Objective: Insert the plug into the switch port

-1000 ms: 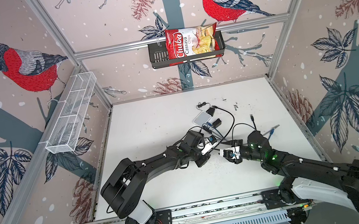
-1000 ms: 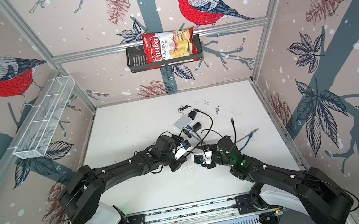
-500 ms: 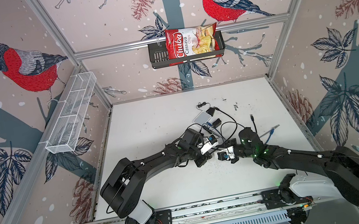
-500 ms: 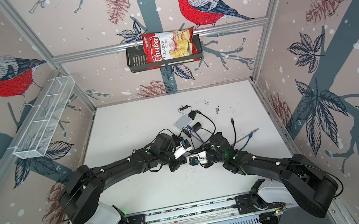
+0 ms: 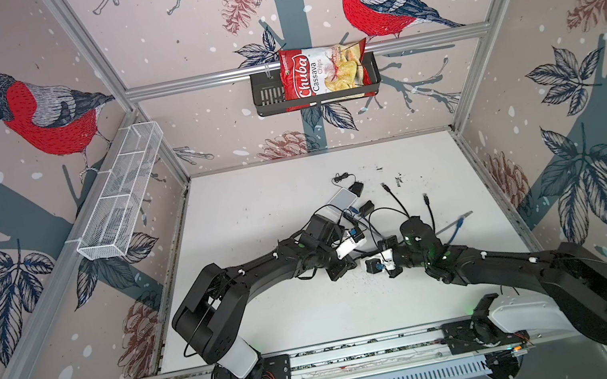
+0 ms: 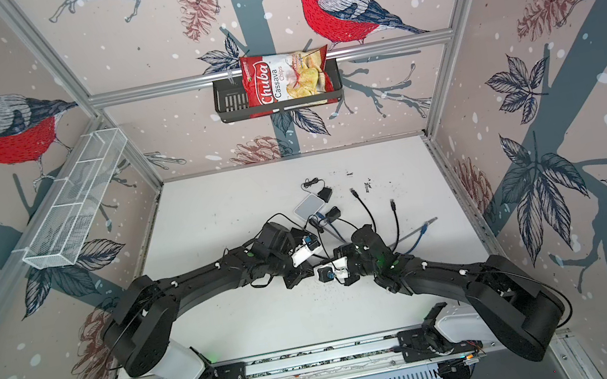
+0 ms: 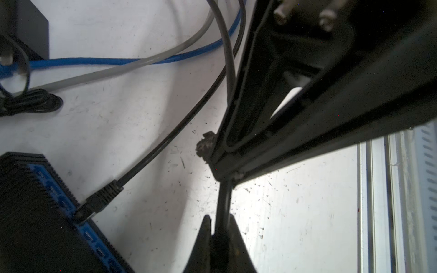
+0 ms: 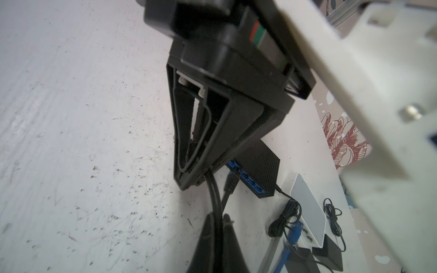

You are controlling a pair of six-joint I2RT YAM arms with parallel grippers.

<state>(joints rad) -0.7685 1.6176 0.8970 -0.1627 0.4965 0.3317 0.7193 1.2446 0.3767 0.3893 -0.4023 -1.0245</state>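
Note:
I should open my left gripper, back it away and take the plug's tip with it, because my left gripper is covering the plug end of the black cable [image 7: 223,200] in my right gripper.
The switch [image 7: 35,212], a black ribbed box with a blue port face, lies on the white table; it also shows in the right wrist view [image 8: 257,170]. A black plug [image 7: 101,201] has its front end in one of the ports, and its cable curves away over the table. My left gripper [image 7: 220,224] is shut on a black cable. Close in front of it, my right gripper [image 8: 217,219] is shut on the black cable too. In both top views the two grippers meet tip to tip at mid-table, left [image 5: 343,268] and right [image 5: 368,265]. The left arm hides the switch there.
A white box [image 5: 343,198] and black adapters [image 5: 356,189] lie behind the grippers. A blue cable [image 5: 455,225] and loose black cables [image 5: 394,200] trail to the right. A chips bag [image 5: 324,75] sits in a back-wall basket, and a wire basket [image 5: 121,193] hangs left.
My right gripper has moved left toward the left gripper and closed on the black cable. The left gripper has stayed shut and nearly still.

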